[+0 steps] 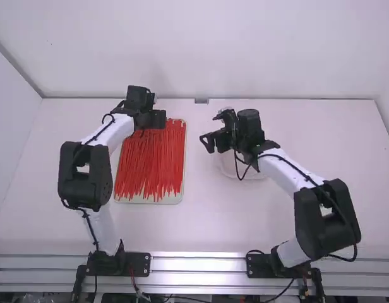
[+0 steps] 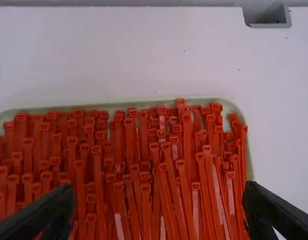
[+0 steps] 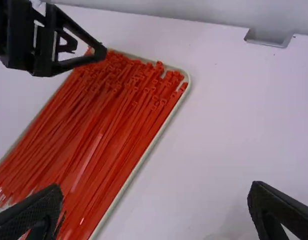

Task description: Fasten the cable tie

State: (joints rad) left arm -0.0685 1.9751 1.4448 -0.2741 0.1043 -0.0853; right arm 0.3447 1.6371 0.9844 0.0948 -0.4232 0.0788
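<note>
The heads (image 2: 144,117) lie loosely side by side, so the orange cable tie (image 2: 165,150) will come away alone and stay straight when I lift it.
Several orange-red cable ties (image 1: 153,161) lie in a thick pile on a pale tray (image 1: 179,199) left of the table's middle. My left gripper (image 1: 151,120) hovers over the far end of the pile, open, its black fingers (image 2: 41,215) spread wide above the tie heads (image 2: 144,150); nothing is between them. My right gripper (image 1: 215,136) hangs over the bare table right of the tray, open and empty. In the right wrist view the ties (image 3: 99,145) and tray rim (image 3: 144,160) lie beyond its fingers (image 3: 279,210), and the left gripper (image 3: 49,45) stands above the pile.
A small grey bracket (image 1: 201,100) sits at the table's back edge by the wall. A clear round container (image 1: 242,167) stands under the right arm's wrist. White tabletop stretches to the right of the tray.
</note>
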